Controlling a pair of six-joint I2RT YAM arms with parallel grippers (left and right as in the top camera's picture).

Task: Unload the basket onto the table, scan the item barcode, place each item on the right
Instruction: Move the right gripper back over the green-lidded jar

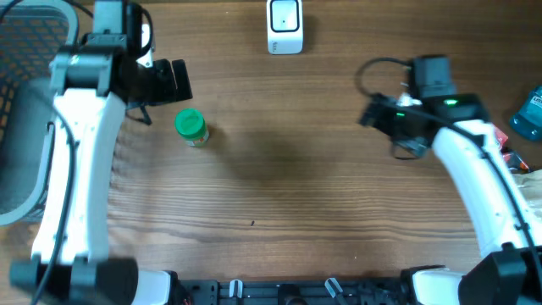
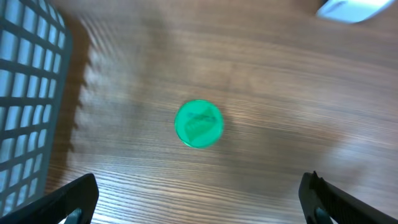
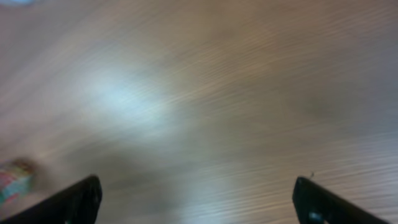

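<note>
The green-lidded jar [image 1: 191, 126] is far away from my right gripper, so my left gripper needs to grab the jar and move it toward the middle [image 1: 258, 142] for my right gripper.
The item, a small jar with a green lid [image 1: 190, 125], stands upright on the wooden table left of centre; no barcode shows on it. My left gripper [image 1: 172, 80] hovers just behind and left of it, open. In the left wrist view the green lid [image 2: 199, 124] lies ahead of the left gripper [image 2: 199, 208], whose jaws stand wide apart with bare wood between them. A white scanner [image 1: 284, 25] stands at the table's far edge, and its corner [image 2: 354, 7] shows at top right. My right gripper [image 1: 386, 131] hangs open over bare wood at the right [image 3: 199, 208].
A grey mesh basket [image 1: 30, 51] sits at the far left, close to the left arm [image 2: 28, 93]. A blue packet [image 1: 529, 114] and other small items lie at the right edge. A blurred colourful object [image 3: 13, 177] shows at the left of the right wrist view.
</note>
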